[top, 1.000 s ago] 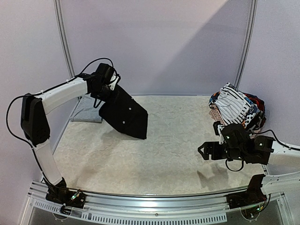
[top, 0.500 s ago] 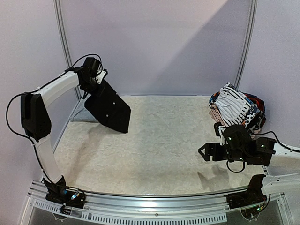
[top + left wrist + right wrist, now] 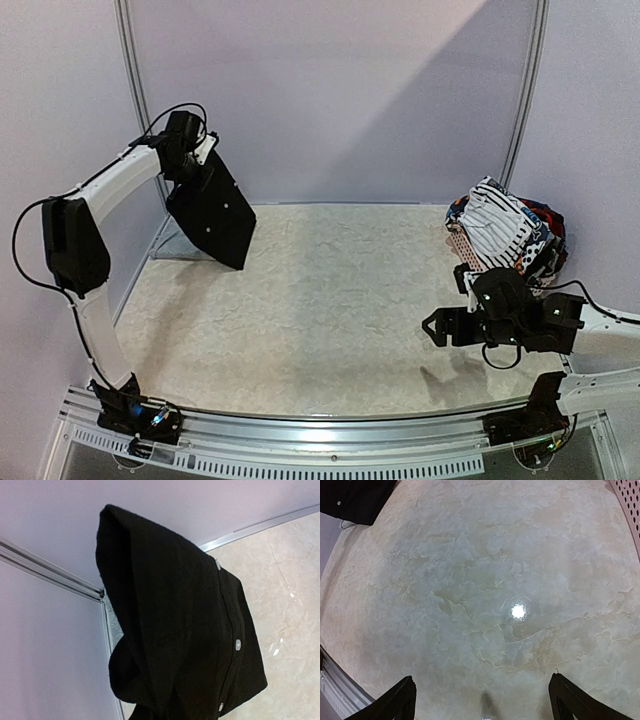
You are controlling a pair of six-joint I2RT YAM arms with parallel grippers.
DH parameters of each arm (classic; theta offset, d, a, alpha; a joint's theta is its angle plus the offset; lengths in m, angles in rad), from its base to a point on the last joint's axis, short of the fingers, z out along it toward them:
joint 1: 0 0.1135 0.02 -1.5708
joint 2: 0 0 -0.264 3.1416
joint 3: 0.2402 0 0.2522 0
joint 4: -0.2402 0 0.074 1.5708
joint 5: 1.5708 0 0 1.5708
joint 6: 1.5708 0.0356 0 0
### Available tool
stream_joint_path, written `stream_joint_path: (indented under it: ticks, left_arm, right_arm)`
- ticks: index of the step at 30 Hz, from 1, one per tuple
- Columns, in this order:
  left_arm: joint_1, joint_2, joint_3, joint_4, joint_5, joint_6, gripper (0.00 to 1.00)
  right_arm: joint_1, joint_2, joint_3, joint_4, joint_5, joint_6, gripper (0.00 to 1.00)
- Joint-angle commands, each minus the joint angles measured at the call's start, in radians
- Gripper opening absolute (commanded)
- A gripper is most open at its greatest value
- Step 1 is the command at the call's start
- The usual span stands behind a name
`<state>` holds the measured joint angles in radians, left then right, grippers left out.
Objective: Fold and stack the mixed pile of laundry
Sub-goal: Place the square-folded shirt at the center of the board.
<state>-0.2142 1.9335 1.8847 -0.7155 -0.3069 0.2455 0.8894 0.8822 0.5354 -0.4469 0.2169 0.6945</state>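
Note:
I should keep lowering the black garment (image 3: 222, 225) outward with my left gripper until it covers the light grey piece (image 3: 177, 245), because the garment hangs flat and folded over that piece.
My left gripper (image 3: 190, 162) is raised at the far left and shut on a folded black garment (image 3: 212, 212) with pale buttons, which hangs from it above the table. In the left wrist view the garment (image 3: 180, 630) covers the middle of the frame and hides the fingers. A folded light grey piece (image 3: 182, 243) lies at the far left corner, mostly behind the black garment. The rest of the laundry pile (image 3: 505, 230), with a white black-striped piece on top, sits in the pink basket (image 3: 460, 243) at the right. My right gripper (image 3: 432, 325) (image 3: 482, 700) is open and empty, low over bare table.
The marbled table (image 3: 340, 300) is bounded by a metal rail along its back and left sides (image 3: 50, 572). The pink basket's perforated wall (image 3: 630, 505) is behind my right gripper. The black garment's corner shows in the right wrist view (image 3: 355, 497).
My left arm has swung the black garment left and back toward the far left corner, over the grey piece. The right arm has barely moved.

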Motion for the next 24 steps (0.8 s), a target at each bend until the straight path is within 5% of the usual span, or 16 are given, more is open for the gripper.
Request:
stream_joint_path:
  ticks: [1, 24]
  left_arm:
    - [0.021, 0.048, 0.07, 0.037, -0.02, 0.028, 0.0]
    - [0.081, 0.238, 0.161, 0.159, -0.27, 0.215, 0.0]
  right_arm:
    - [0.0, 0.014, -0.011, 0.012, -0.013, -0.001, 0.93]
    - [-0.001, 0.062, -0.011, 0.004, -0.023, 0.008, 0.92]
